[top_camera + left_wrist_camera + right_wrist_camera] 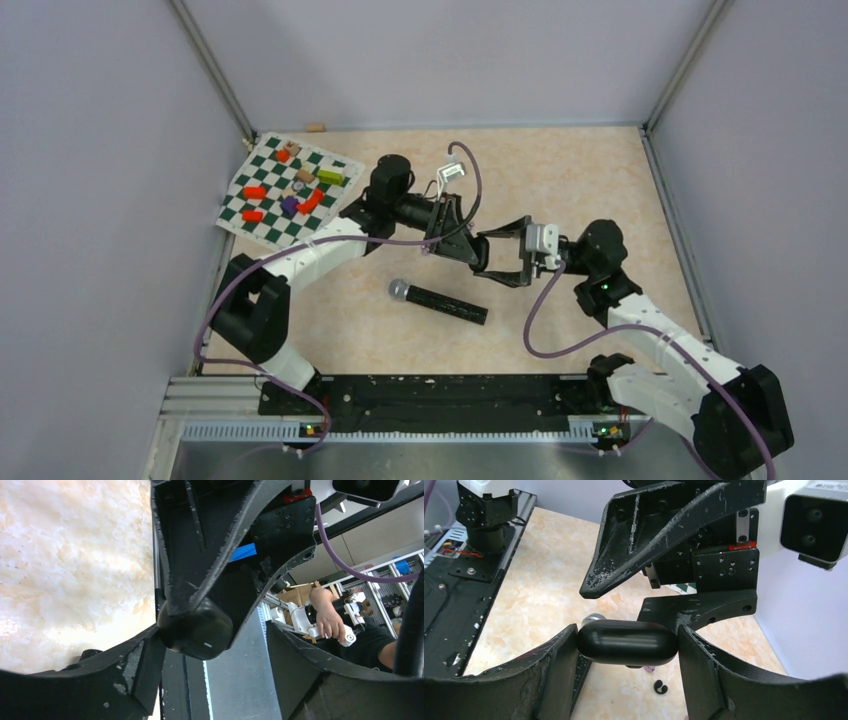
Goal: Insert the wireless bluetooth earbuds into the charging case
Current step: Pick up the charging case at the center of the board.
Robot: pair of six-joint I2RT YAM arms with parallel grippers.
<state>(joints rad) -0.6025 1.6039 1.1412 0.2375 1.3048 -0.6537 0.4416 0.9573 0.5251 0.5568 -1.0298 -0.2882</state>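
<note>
The right gripper's fingers are across both ends of the charging case [626, 642], so next the left gripper takes it first so that the right gripper can pinch one end.
The black charging case [626, 642] is closed and clamped end to end between my right gripper's [627, 646] fingers, held above the table. In the left wrist view the case [195, 630] sits at the tips of the right gripper's fingers, close to one finger of my left gripper [215, 650], whose jaws stand wide apart around it. In the top view the two grippers, left [470, 250] and right [497, 255], meet mid-table and the case shows between them. A black earbud [660, 686] and a purple earbud [650, 669] lie on the table below the case. Another purple earbud partly shows at the bottom edge of the right wrist view.
A black microphone [437, 301] with a silver head lies on the table in front of the grippers; its head shows in the right wrist view [594, 617]. A green-and-white checkered mat [240, 205] with several coloured blocks lies at the back left. Walls enclose the table.
</note>
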